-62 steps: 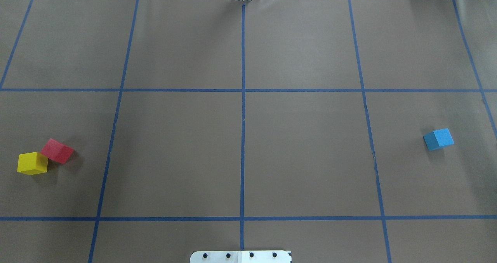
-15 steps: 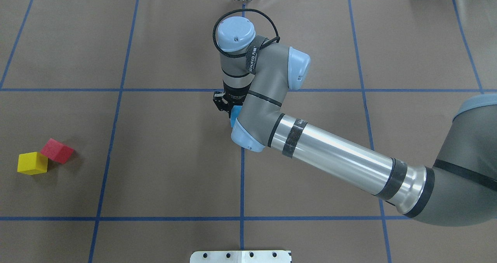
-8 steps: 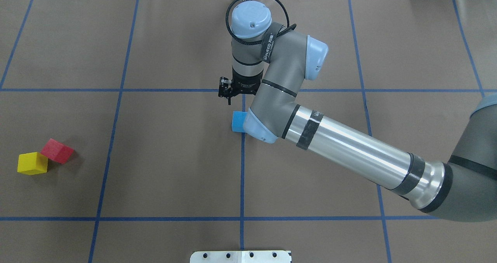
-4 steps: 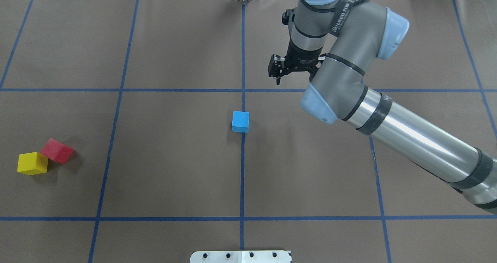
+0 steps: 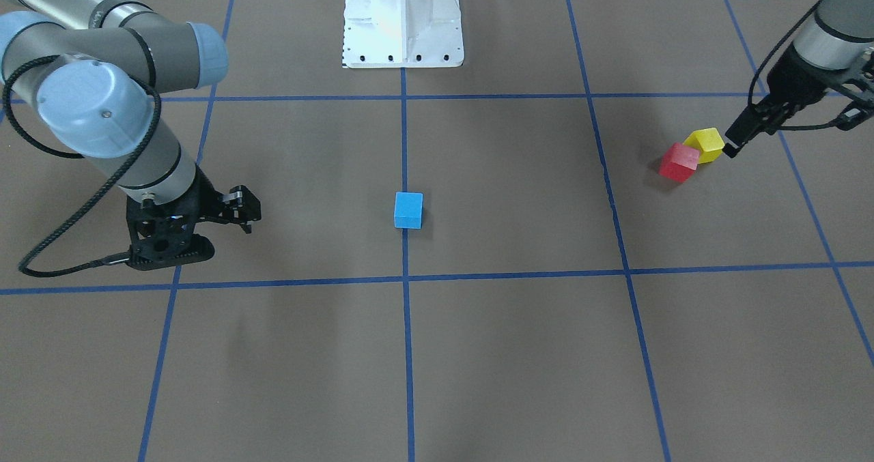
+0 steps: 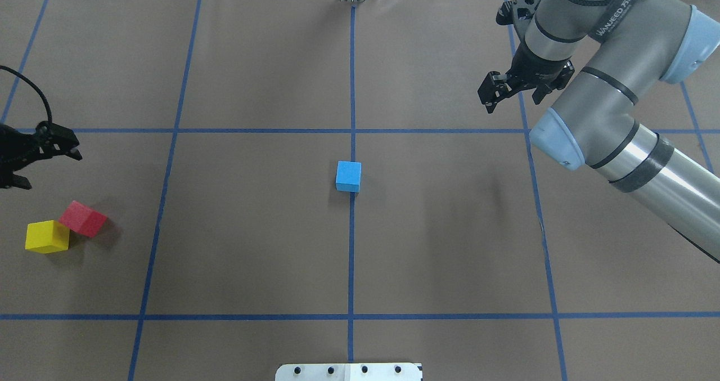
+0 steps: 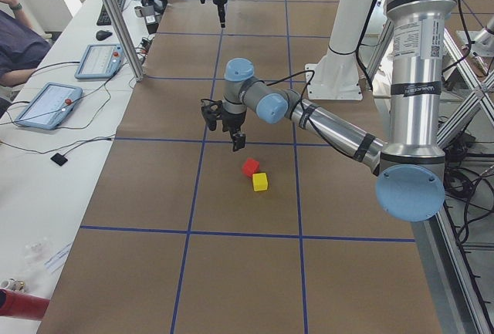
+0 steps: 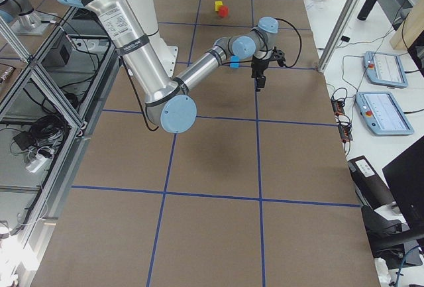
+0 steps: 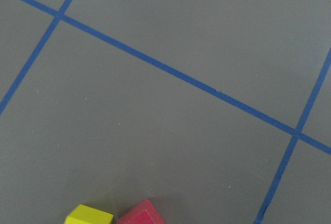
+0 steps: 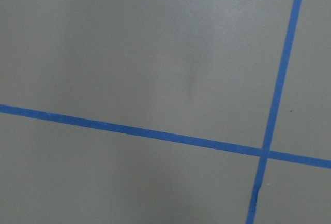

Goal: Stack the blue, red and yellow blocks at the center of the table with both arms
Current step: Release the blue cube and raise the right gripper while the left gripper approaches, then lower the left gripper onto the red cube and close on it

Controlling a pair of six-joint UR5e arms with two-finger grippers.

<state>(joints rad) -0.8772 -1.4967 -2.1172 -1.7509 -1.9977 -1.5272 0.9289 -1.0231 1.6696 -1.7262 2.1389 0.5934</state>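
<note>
A thin gap (image 9: 116,218) parts the red block from the yellow block (image 5: 705,144), so the yellow block will stay put when I lift the red block.
The blue block (image 6: 348,176) sits alone at the table's centre, on the middle tape line; it also shows in the front view (image 5: 408,210). The red block (image 6: 82,219) and the yellow block (image 6: 47,236) touch each other at the near left. My left gripper (image 6: 48,170) is open and empty, above and just beyond them; in the front view one fingertip (image 5: 729,149) hangs beside the yellow block (image 5: 705,144). The left wrist view shows the yellow block (image 9: 89,215) and the red block (image 9: 140,213) at its bottom edge. My right gripper (image 6: 512,102) is open and empty, far right of the blue block.
Brown paper with a blue tape grid (image 6: 352,130) covers the table. The robot's white base (image 5: 401,22) stands at the near edge. The right arm's long link (image 6: 635,167) spans the right side. The right wrist view shows only paper and tape.
My right gripper let go of the blue block at the centre and has drawn back up and to the right. My left gripper has come in at the left, near the red and yellow blocks.
</note>
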